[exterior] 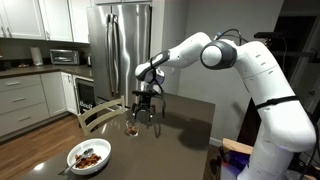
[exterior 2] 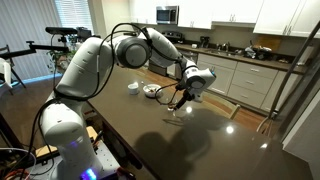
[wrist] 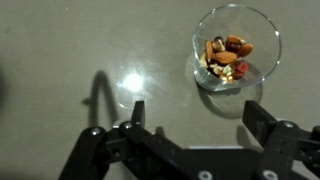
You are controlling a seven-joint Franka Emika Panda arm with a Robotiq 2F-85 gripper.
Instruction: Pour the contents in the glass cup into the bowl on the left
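Observation:
The robot's gripper points down and has the glass cup off-center [wrist: 237,47] beyond its fingers, so the robot should line up with the cup and tilt level to reach its side [exterior: 132,130].
The glass cup [wrist: 236,48] stands upright on the dark table and holds reddish-brown bits of food [wrist: 226,58]. It shows in both exterior views [exterior: 131,127] [exterior 2: 172,118]. My gripper [wrist: 198,115] is open and empty. It hovers above the table, with the cup just beyond its fingertips and nearer one finger. In the exterior views the gripper [exterior: 146,102] [exterior 2: 188,88] hangs a little above the cup. The white bowl [exterior: 88,157] [exterior 2: 150,91], with some food in it and a utensil handle sticking out, sits further along the table, apart from the cup.
A small white bowl [exterior 2: 132,87] sits next to the white bowl. A wooden chair [exterior: 95,115] stands at the table's edge near the cup. A fridge [exterior: 125,45] and kitchen counters [exterior 2: 240,60] lie behind.

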